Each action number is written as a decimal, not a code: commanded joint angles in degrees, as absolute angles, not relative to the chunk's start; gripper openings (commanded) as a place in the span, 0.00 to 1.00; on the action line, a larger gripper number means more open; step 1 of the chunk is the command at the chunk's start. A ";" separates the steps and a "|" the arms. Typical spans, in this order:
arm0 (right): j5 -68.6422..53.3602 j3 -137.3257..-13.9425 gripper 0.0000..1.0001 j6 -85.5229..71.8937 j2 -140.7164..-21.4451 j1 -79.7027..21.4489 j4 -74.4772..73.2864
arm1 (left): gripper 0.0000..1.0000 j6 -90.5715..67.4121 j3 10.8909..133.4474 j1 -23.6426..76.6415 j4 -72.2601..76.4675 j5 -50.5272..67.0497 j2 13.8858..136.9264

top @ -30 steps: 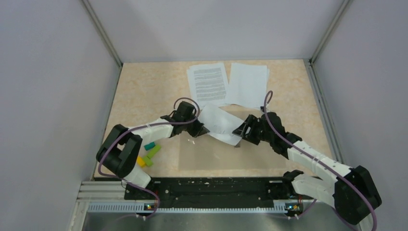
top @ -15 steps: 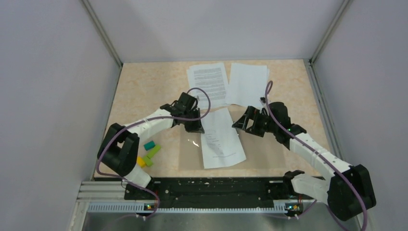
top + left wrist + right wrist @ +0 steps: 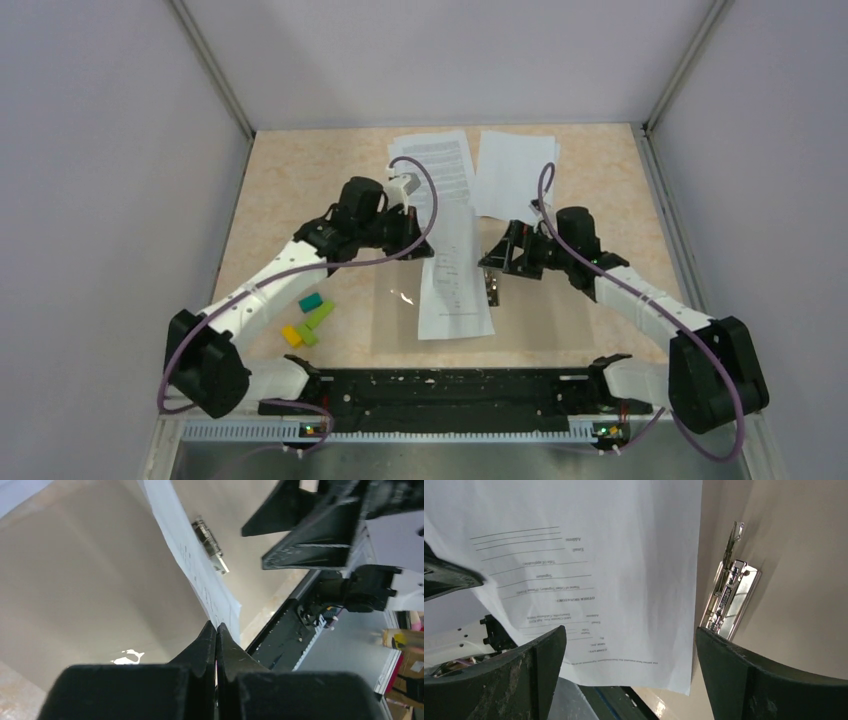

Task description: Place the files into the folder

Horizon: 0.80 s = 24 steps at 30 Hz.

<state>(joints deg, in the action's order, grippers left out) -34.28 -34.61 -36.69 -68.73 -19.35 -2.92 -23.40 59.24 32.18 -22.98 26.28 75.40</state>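
Note:
The printed sheet (image 3: pixel 455 275) should slip under a clear sleeve on the dull tan folder when I carry it down, since bright glints (image 3: pixel 402 297) show there.
The tan folder (image 3: pixel 550 310) lies open on the table, with its metal clip (image 3: pixel 492 290) at the spine. My left gripper (image 3: pixel 420 232) is shut on the left edge of one printed sheet (image 3: pixel 455 295). The sheet slopes down over the folder's left half, just left of the clip. In the left wrist view the gripper (image 3: pixel 216 626) pinches the sheet (image 3: pixel 192 562) edge-on. My right gripper (image 3: pixel 500 262) is open and empty above the clip. In the right wrist view its jaws (image 3: pixel 629 634) stand wide over the sheet (image 3: pixel 589 565) and clip (image 3: pixel 729 600). Two more sheets (image 3: pixel 440 165) (image 3: pixel 515 175) lie at the back.
Several small coloured blocks (image 3: pixel 310 320) lie left of the folder near the left arm. Grey walls close in the table on the left, right and back. The black rail (image 3: pixel 440 390) with the arm bases runs along the near edge.
The right gripper has let go of the sheet and opened. The left gripper has risen and moved toward the back with the sheet, which now hangs straight over the folder instead of stretched between both grippers.

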 commanded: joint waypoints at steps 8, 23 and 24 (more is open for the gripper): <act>-39.47 -36.51 0.99 -35.81 -59.16 -18.68 12.27 | 0.00 -20.37 64.10 32.52 -14.25 43.27 64.78; -49.13 -36.36 0.99 -45.18 -55.11 -17.58 35.96 | 0.00 -27.01 68.84 32.61 -4.55 52.21 56.79; -50.02 -36.49 0.99 -46.57 -55.58 -17.58 38.27 | 0.00 -26.86 69.00 32.60 -4.46 52.31 56.41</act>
